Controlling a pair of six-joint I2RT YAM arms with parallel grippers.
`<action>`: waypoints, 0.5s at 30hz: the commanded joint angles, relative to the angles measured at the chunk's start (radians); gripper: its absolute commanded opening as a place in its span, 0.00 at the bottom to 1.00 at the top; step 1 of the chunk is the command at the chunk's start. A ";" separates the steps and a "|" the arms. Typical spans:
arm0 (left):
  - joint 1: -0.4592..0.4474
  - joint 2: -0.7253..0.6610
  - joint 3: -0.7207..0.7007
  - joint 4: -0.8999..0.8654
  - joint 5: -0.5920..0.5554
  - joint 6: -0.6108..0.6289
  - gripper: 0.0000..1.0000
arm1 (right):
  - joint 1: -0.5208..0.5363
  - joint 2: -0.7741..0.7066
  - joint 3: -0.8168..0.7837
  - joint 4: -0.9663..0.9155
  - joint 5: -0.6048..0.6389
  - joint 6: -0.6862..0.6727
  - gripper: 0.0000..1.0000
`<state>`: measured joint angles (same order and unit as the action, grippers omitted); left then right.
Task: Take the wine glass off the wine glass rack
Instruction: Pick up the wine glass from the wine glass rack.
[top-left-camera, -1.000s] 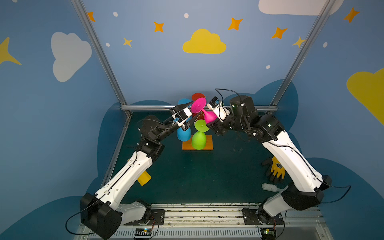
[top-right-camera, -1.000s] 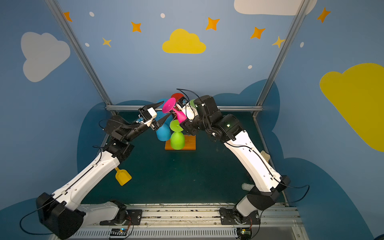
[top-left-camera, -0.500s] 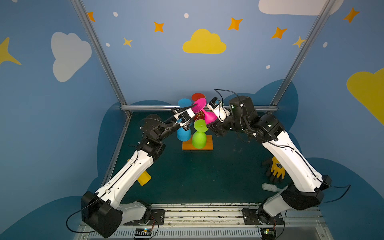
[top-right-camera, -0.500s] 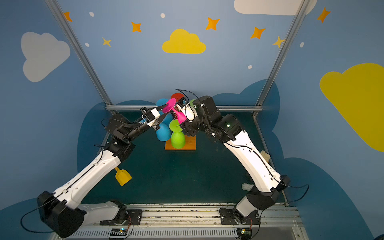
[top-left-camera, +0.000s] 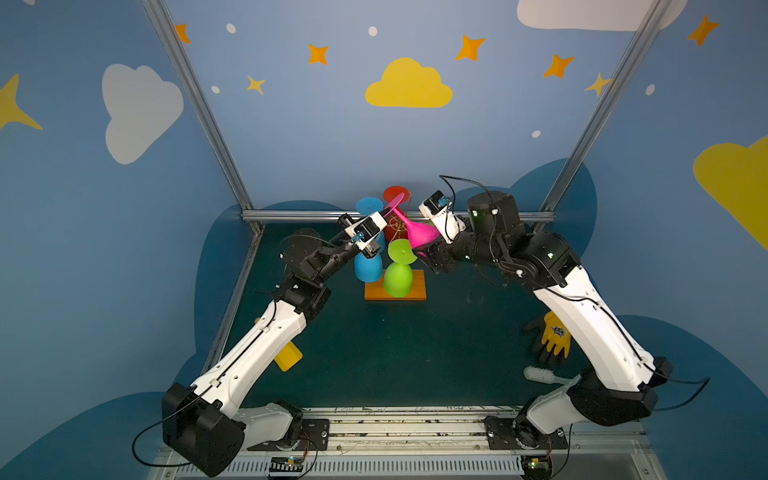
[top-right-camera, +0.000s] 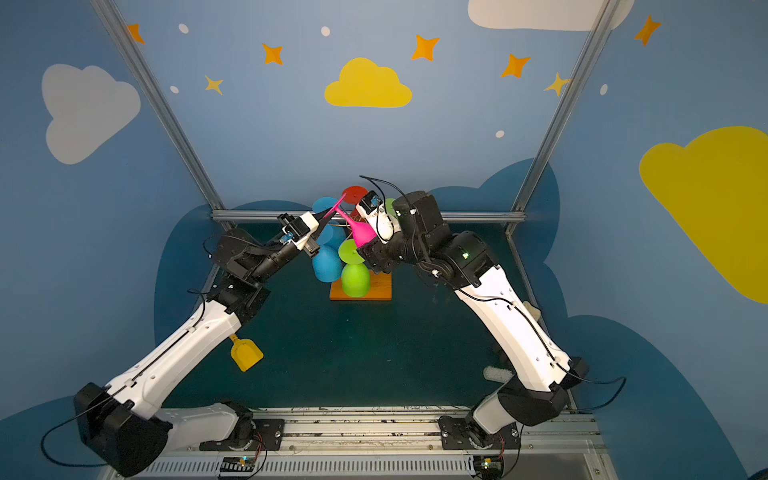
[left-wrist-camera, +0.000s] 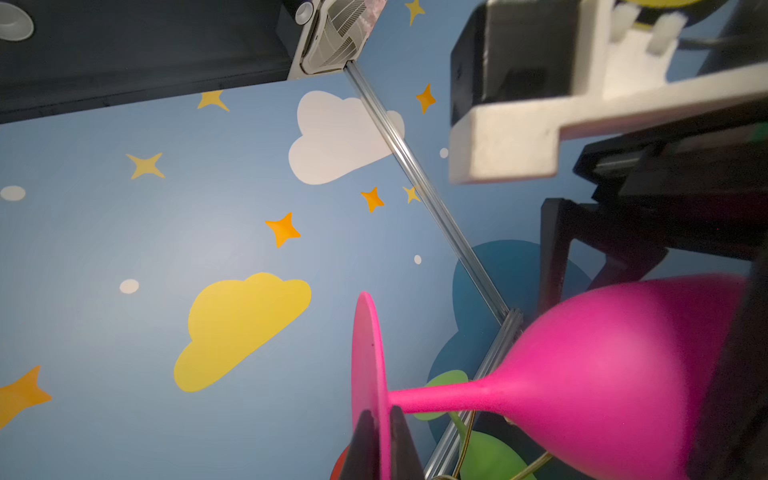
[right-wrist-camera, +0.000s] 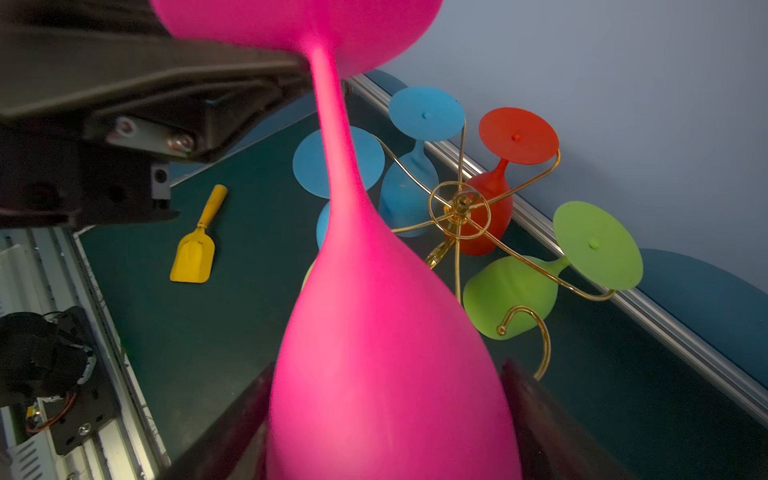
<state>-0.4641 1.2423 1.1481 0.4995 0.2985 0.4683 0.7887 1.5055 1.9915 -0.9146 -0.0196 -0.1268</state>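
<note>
My left gripper has the pink wine glass by its foot, so my right gripper needs to grip the bowl's rim and stand the wine glass on its foot.
A pink wine glass hangs tilted in the air above the wine glass rack, held between both arms. My left gripper is shut on the edge of its round foot. My right gripper has a finger against each side of the bowl. The wine glass rack is gold wire on an orange wooden base. Blue, green and red glasses hang from it upside down. One scroll arm is bare.
A yellow scoop lies on the green mat under my left arm. A black and yellow glove and a white brush lie near my right arm's base. An aluminium rail runs just behind the rack.
My left gripper has reached the pink glass's foot and shut on its edge. The right arm has moved a little to the right, and the glass has turned so that its foot is nearly edge-on.
</note>
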 joint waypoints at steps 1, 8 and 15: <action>-0.010 -0.053 -0.025 0.061 -0.057 -0.137 0.03 | -0.020 -0.043 -0.047 0.071 -0.093 0.034 0.81; -0.010 -0.103 -0.088 0.035 -0.201 -0.333 0.03 | -0.125 -0.234 -0.272 0.360 -0.331 0.146 0.86; -0.007 -0.136 -0.116 -0.007 -0.224 -0.469 0.03 | -0.274 -0.401 -0.474 0.553 -0.446 0.273 0.86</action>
<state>-0.4778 1.1355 1.0351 0.4858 0.1085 0.1013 0.5560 1.1507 1.5692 -0.4881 -0.3916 0.0673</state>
